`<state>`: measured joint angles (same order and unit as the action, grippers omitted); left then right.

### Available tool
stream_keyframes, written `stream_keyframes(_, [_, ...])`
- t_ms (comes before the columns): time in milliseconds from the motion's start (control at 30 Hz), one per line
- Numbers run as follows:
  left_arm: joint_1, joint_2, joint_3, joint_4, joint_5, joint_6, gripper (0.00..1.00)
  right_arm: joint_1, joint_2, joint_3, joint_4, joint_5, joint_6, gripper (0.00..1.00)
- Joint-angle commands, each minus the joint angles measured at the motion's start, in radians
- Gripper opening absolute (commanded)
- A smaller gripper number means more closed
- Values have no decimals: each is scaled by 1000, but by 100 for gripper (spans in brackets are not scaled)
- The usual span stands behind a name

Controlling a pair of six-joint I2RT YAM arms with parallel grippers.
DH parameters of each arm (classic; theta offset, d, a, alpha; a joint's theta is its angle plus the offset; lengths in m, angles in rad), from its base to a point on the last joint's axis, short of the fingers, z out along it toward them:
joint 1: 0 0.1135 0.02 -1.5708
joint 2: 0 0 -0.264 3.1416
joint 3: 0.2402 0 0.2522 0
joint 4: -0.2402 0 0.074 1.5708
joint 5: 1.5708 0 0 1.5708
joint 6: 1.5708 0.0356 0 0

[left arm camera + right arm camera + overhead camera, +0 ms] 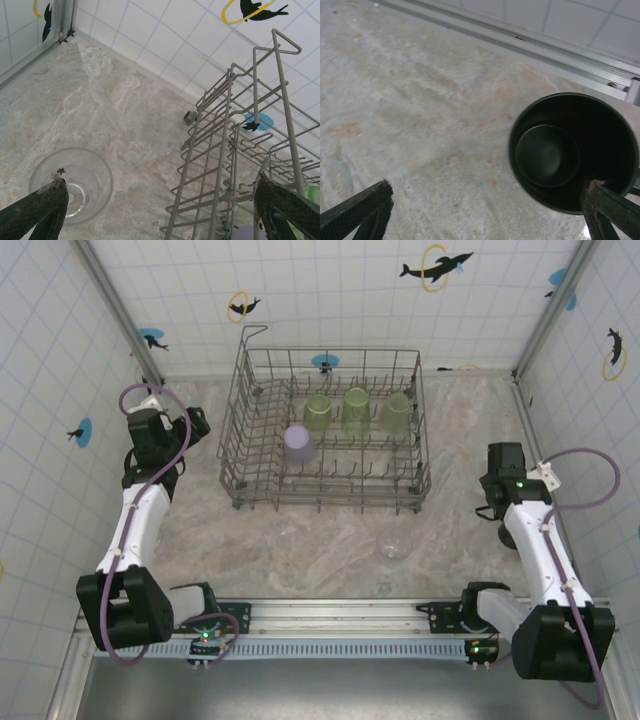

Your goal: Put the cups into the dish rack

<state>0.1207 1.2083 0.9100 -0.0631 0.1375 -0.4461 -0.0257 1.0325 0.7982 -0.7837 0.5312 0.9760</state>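
One finger is over the black mug's opening [573, 150] and the other is outside, so my right gripper should keep lowering until it can close on the mug's rim [515, 172].
The grey wire dish rack [415, 430] stands mid-table and holds three light-green tumblers [356, 408] in a row, with a lavender tumbler [299, 443] in front of them. My left gripper [196, 424] hangs open just left of the rack [225, 165]. In its wrist view a clear glass [70, 185] stands upright beside the left finger [37, 210]. The right gripper [490, 502] is open at the right side. Below it a black mug [572, 152] stands mouth up, partly under the right finger [612, 210], not between the jaws. Another clear glass [393, 545] stands in front of the rack.
A faint clear glass [287, 533] stands on the marble top near the rack's front left corner. Tiled walls close in the back and both sides. A metal rail [340, 615] runs along the near edge by the arm bases.
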Motion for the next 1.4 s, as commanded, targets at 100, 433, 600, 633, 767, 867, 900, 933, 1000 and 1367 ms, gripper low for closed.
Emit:
stream_keyframes(100, [7, 19, 10, 5, -3, 10, 97, -118, -42, -101, 80, -89, -14, 100])
stream_keyframes(433, [7, 11, 7, 5, -5, 9, 97, -261, 13, -179, 214, -206, -115, 100])
stream_keyframes(600, [7, 11, 7, 3, -6, 8, 97, -277, 47, -189, 256, -216, -137, 94])
stream_keyframes(633, [7, 11, 6, 4, -6, 8, 97, -278, 53, -188, 261, -213, -142, 92])
stream_keyframes(767, [7, 11, 7, 4, -4, 8, 97, -281, 73, -180, 275, -208, -158, 83])
stream_keyframes(867, [6, 10, 8, 3, -3, 6, 97, -281, 77, -180, 285, -211, -163, 67])
stream_keyframes(900, [6, 10, 7, 4, -3, 6, 97, -281, 75, -183, 293, -215, -165, 60])
stream_keyframes(933, [7, 9, 7, 3, -2, 7, 97, -283, 71, -187, 301, -220, -163, 51])
stream_keyframes(1000, [7, 8, 7, 4, -2, 6, 97, -284, 60, -196, 311, -222, -159, 33])
stream_keyframes(1367, [6, 4, 9, 4, 4, 4, 97, -287, 47, -176, 334, -331, -196, 0])
